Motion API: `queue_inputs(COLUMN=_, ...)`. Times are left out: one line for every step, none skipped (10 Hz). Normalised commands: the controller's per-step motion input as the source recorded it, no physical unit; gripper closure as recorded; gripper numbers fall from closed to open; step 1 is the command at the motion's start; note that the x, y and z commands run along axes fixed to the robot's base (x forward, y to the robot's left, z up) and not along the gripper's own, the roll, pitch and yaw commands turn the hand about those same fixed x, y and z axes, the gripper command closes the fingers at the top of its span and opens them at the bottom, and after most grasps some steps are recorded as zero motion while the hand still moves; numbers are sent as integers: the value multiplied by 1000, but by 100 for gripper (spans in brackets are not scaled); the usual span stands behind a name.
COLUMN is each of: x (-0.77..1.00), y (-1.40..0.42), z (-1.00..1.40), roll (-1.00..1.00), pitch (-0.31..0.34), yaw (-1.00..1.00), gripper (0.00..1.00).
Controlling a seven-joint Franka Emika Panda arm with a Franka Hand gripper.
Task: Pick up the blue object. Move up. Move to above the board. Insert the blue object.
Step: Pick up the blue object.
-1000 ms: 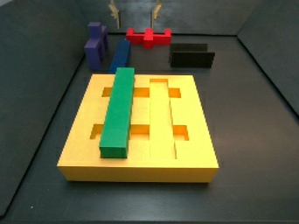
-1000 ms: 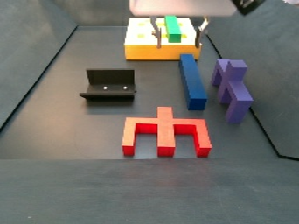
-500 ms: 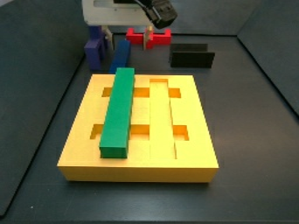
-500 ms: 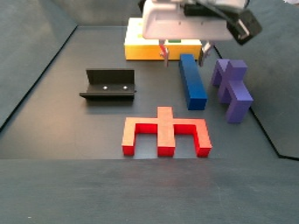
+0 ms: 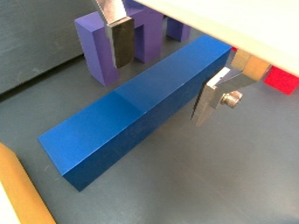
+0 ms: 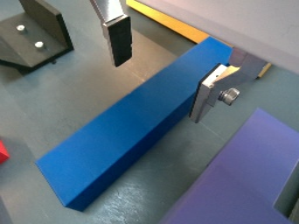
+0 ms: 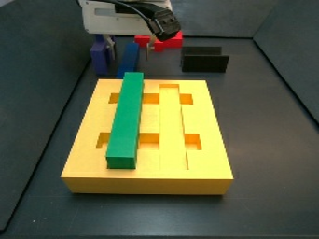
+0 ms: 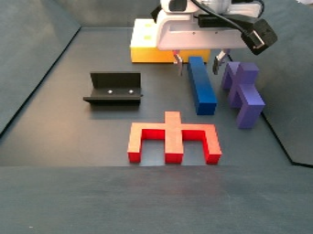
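Observation:
My gripper will bring up the blue object [image 5: 140, 109] alone when I lift, since a part of the floor [image 5: 124, 78] separates it from the purple notched block.
The blue object [image 5: 135, 122] [image 6: 140, 127] is a long plain bar lying flat on the dark floor. My gripper [image 5: 159, 87] [image 6: 159, 87] is open and straddles it near its middle. Both fingers stand clear of the bar, one on each side. In both side views the gripper [image 7: 127, 49] [image 8: 202, 64] hangs low over the blue object [image 7: 129, 64] [image 8: 202, 90]. That spot lies just beyond the board [image 7: 200, 140] [image 8: 145, 47], a yellow grooved block. A green bar [image 7: 125, 117] lies in one groove.
A purple notched block [image 8: 242, 91] [image 5: 103, 39] [image 7: 100, 53] stands right beside the blue object. A red pronged piece [image 8: 175, 139] [image 7: 161, 40] lies past the bar's end. The fixture [image 8: 113, 89] [image 7: 203, 61] [image 6: 33, 35] sits on the other side.
The gripper has come down from high above and now has its open fingers either side of the blue object. The pieces have not moved.

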Motion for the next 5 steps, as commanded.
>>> queue_inputs(x=0, y=0, z=-331, roll=0, pitch=-3, yaw=0, gripper=0)
queue_inputs(x=0, y=0, z=-389, roll=0, pitch=-10, yaw=0, gripper=0)
queue_inputs(x=-20, y=0, z=-331, roll=0, pitch=-4, yaw=0, gripper=0)
queue_inputs(x=-60, y=3, z=-277, roll=0, pitch=0, yaw=0, gripper=0)
queue_inputs(x=0, y=14, z=-206, roll=-24, pitch=0, yaw=0, gripper=0)
